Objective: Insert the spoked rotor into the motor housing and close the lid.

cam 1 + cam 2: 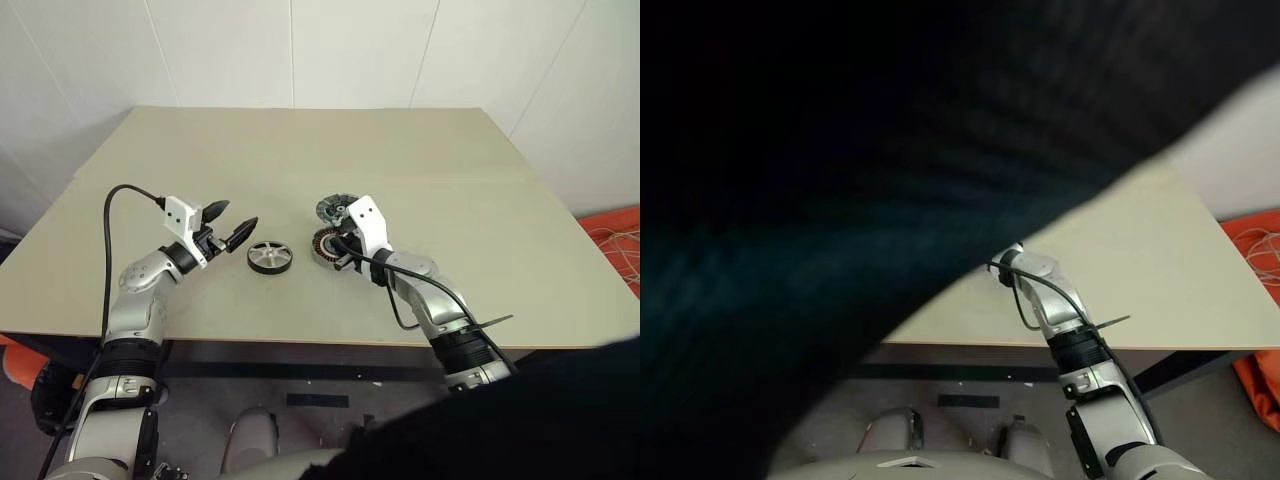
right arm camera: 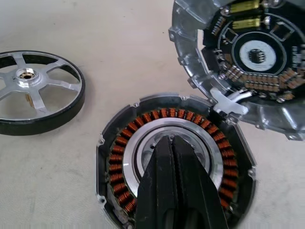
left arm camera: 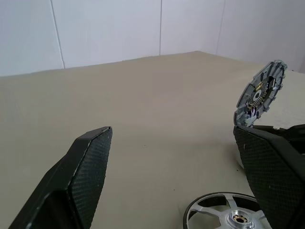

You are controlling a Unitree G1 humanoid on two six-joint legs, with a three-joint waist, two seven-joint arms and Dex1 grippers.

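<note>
The robot's left gripper is pointing past the spoked rotor (image 1: 270, 256), so it should pull back and come down to the rotor's rim (image 1: 254, 266) while the right gripper clears the middle of the motor housing.
The spoked rotor (image 1: 269, 256) lies flat on the beige table (image 1: 420, 160), silver spokes up, and it also sits to one side in the right wrist view (image 2: 35, 93). Just right of it is the motor housing (image 2: 119, 157), its copper windings exposed. The grey lid (image 1: 331, 209) stands tilted open at the housing's far edge, circuit side showing (image 2: 248, 62). My right gripper (image 2: 171, 140) is shut, its tips over the housing's silver hub. My left gripper (image 1: 228, 222) hovers open just left of the rotor with nothing between its fingers (image 3: 90, 162).
The table's front edge (image 1: 300, 342) runs close below both arms. An orange object with loose cables (image 1: 615, 240) lies on the floor past the table's right side. White walls stand behind the table.
</note>
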